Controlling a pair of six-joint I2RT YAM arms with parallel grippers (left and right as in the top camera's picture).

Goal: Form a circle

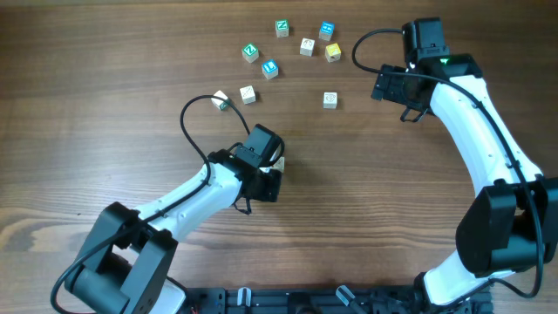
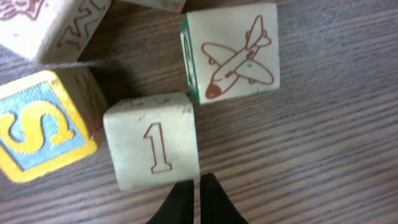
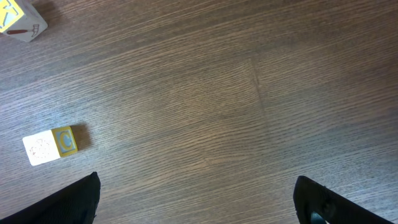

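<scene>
The "1" cube (image 2: pixel 153 144) is up against the yellow S cube, so next my left gripper moves left and gently pushes the yellow cube from its outer side (image 2: pixel 10 165).
In the left wrist view a tight cluster of small wooden cubes fills the frame: a cream "1" cube (image 2: pixel 152 148), a cream airplane cube (image 2: pixel 235 53), a yellow cube with a blue S face (image 2: pixel 38 124) and a cream W cube (image 2: pixel 59 26). My left gripper (image 2: pixel 199 180) is shut with nothing between its fingers, and its tips touch the near edge of the "1" cube. From overhead the left gripper (image 1: pixel 272 167) covers most of this cluster. My right gripper (image 3: pixel 198 199) is open over bare wood, also visible from overhead (image 1: pixel 399 89).
Loose cubes lie at the table's far side: green-faced (image 1: pixel 282 28) (image 1: pixel 250 52), blue-faced (image 1: pixel 327 31) (image 1: pixel 269 68), yellow (image 1: pixel 333 52) and cream (image 1: pixel 307 46) (image 1: pixel 248 94) (image 1: pixel 330 99) cubes. A cube with a yellow C side (image 3: pixel 50 146) lies left of the right gripper.
</scene>
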